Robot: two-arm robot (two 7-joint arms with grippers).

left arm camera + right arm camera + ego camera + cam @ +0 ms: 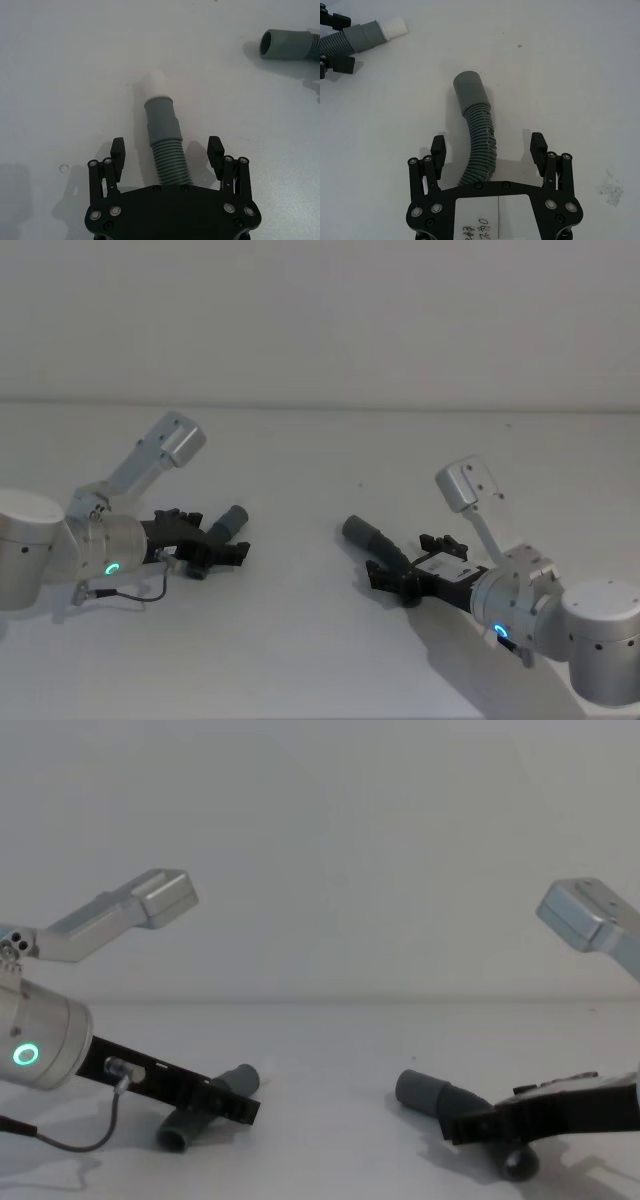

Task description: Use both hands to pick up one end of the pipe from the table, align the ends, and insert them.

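The ribs (pixel 482 141) are curved by themselves, so I expect the longer pipe to stay bent and hold its smooth cuff (pixel 421 1091) out when I pick it up.
The shorter pipe (pixel 165 145) lies on the table (pixel 300 650), its grey cuff ending in a whitish tip (pixel 155 82). My left gripper (pixel 166 150) is open, its fingers either side of the ribbed part without touching it. The longer, curved pipe (pixel 479 145) also rests on the table, its smooth cuff (pixel 469 87) pointing away from my right gripper (pixel 488 146), which is open and straddles its ribs. In the head view the left gripper (pixel 222 534) is at the left and the right gripper (pixel 400 558) at the right, the two cuffs (pixel 232 520) (pixel 358 530) apart.
The table is bare white around both pieces, with open surface between the two cuffs and towards the far edge (pixel 320 405). A thin black cable (pixel 140 595) loops beside the left wrist. A plain wall stands behind.
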